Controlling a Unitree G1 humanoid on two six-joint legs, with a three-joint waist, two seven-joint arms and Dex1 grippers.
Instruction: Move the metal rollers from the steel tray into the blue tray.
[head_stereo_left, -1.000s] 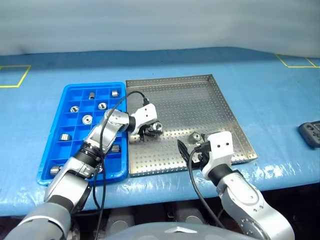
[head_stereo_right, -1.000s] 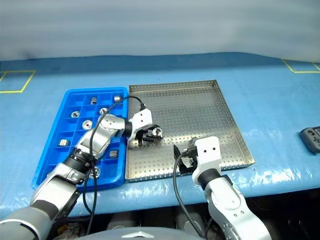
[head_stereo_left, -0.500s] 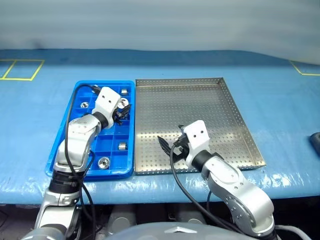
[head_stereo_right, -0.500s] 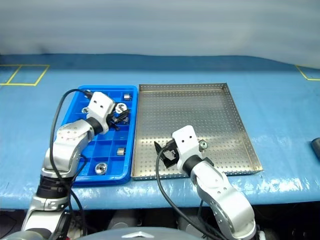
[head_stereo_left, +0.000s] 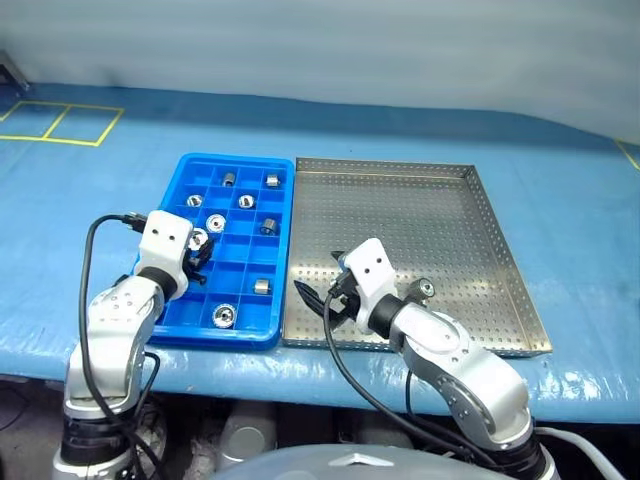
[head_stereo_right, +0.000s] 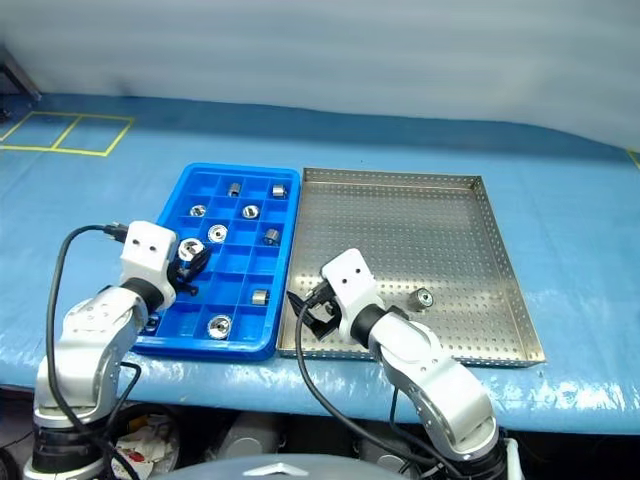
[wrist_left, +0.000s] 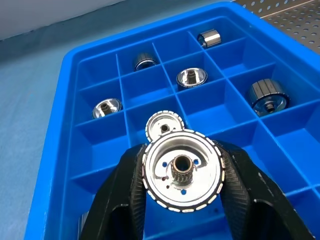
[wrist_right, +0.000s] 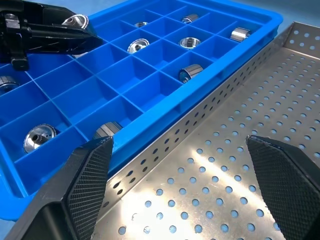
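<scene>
The metal roller (wrist_left: 183, 171) is held by its rim above an empty compartment of the blue tray (wrist_left: 192, 226), so my left gripper should go on lowering it before it lets go of it there.
My left gripper (wrist_left: 182, 172) is shut on a metal roller (wrist_left: 182, 169), a shiny toothed disc with a centre hub. It hangs over the second column from the left of the blue tray (head_stereo_left: 225, 337). Several other metal rollers lie in that tray's compartments, such as one (head_stereo_left: 216, 223) mid-tray and one (head_stereo_left: 223, 317) near the front. A single roller (head_stereo_left: 424, 289) lies on the steel tray (head_stereo_left: 400, 220) towards its near right. My right gripper (head_stereo_left: 315, 300) stands open and empty over the steel tray's near left corner, next to the blue tray's wall (wrist_right: 165, 135).
Both trays sit side by side on a blue table cover (head_stereo_left: 560, 200). Yellow tape lines (head_stereo_left: 60, 120) mark the far left. The table's front edge (head_stereo_left: 300, 365) runs just below the trays.
The whole view has swung left. My left gripper carried the roller from the steel tray across to the blue tray's left side. My right gripper moved left to the steel tray's near left corner.
</scene>
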